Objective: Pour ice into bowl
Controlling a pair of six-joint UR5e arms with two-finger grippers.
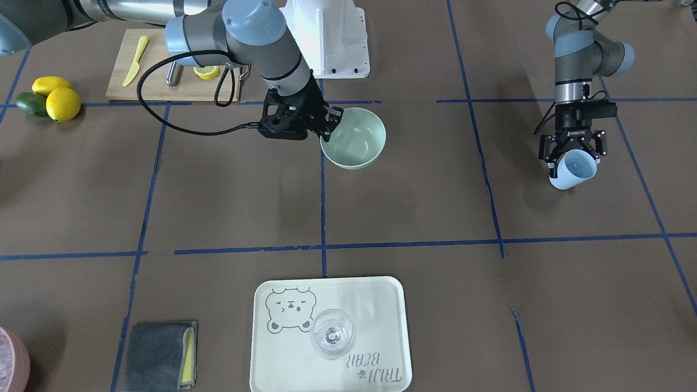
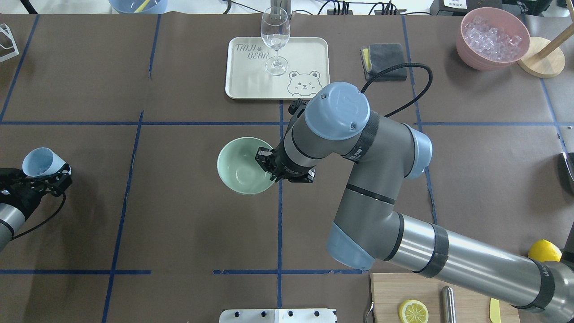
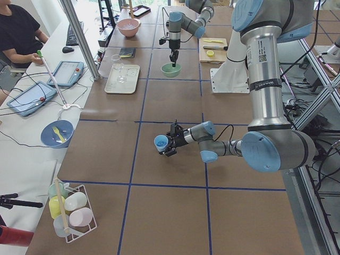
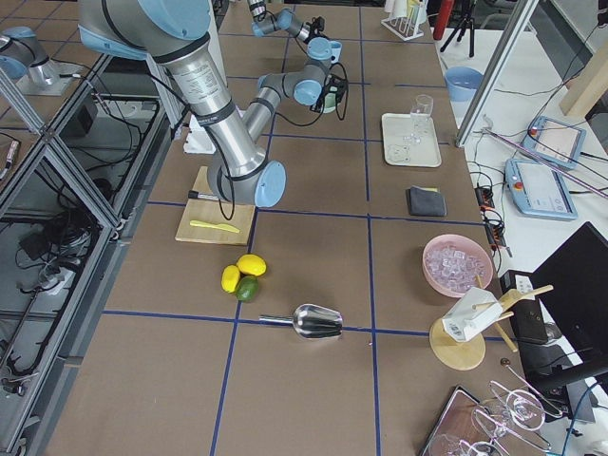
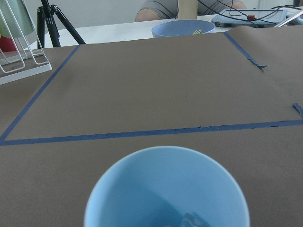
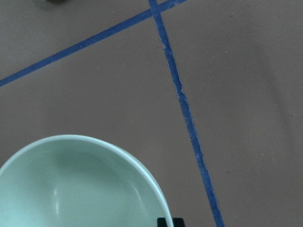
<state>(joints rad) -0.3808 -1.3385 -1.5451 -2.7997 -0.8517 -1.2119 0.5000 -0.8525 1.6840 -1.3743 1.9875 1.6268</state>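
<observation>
My left gripper is holding the cup far from the bowl (image 1: 356, 138), so next my right gripper sets the bowl nearer the cup (image 1: 396, 164) and moves away before I pour.
The pale mint-green bowl (image 1: 356, 140) is held in the air over the table's middle and shows no ice inside; it also shows in the overhead view (image 2: 240, 167) and the right wrist view (image 6: 71, 184). My right gripper (image 1: 328, 122) is shut on the bowl's rim, on the side toward the robot's right (image 2: 267, 165). My left gripper (image 1: 572, 158) is shut on a light blue cup (image 1: 574, 170), tilted and held low over the table far to the bowl's left (image 2: 41, 162). A bit of glassy ice (image 5: 190, 221) shows deep in the cup.
A cream tray (image 2: 309, 49) with a wine glass (image 2: 275, 40) lies beyond the bowl. A pink bowl of ice (image 2: 491, 38) and a grey cloth (image 2: 388, 60) are far right. A cutting board (image 1: 163, 90) with a lemon half, lemons (image 1: 62, 103) and a metal scoop (image 4: 318, 321) are on the right arm's side.
</observation>
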